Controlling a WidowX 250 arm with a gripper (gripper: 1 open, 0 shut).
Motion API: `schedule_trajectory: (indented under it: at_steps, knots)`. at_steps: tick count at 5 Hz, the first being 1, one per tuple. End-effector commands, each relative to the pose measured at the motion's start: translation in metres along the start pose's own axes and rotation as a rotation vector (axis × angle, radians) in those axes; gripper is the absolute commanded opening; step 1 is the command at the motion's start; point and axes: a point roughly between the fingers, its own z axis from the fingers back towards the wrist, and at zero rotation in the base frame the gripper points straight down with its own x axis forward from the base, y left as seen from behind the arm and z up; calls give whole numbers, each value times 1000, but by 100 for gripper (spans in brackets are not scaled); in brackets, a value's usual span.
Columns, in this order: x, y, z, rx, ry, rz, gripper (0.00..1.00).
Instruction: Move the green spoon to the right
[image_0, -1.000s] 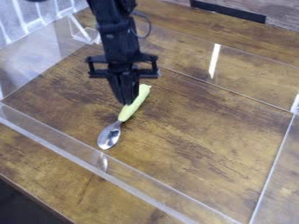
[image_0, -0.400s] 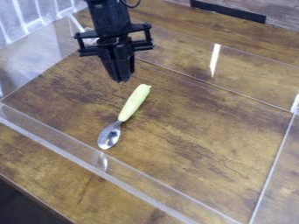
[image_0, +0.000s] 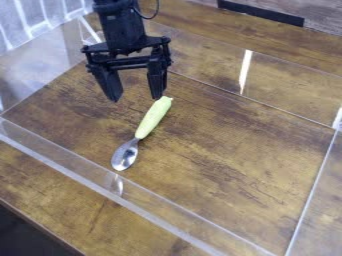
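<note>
The open fingers of my gripper reach across the narrow way of the green spoon's free-lying handle (image_0: 155, 116), so I should go on moving down toward the handle until the fingers are on both sides of it.
The green spoon (image_0: 150, 122) lies flat on the wooden table (image_0: 227, 150), its yellow-green handle pointing up-right and its silver bowl (image_0: 126, 156) toward the front left. My gripper (image_0: 134, 88) hangs just above and slightly left of the handle's far end, pointing down. It is open, its two dark fingers (image_0: 111, 85) spread wide with nothing between them. It does not touch the spoon.
Clear acrylic walls enclose the wooden table: a low front wall (image_0: 80, 165), a right wall (image_0: 314, 195) and a panel at the back left (image_0: 40, 60). A dark object (image_0: 274, 8) sits at the far back right.
The gripper was shut with its tips down at the spoon's handle. It has since lifted up and to the left and opened wide. The spoon lies where it was.
</note>
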Motion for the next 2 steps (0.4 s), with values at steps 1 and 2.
schedule_trajectory:
  at_steps: [1, 2]
  knots:
    - [12, 2, -5, 14, -25, 4, 100]
    - [18, -2, -27, 18, -10, -1, 100]
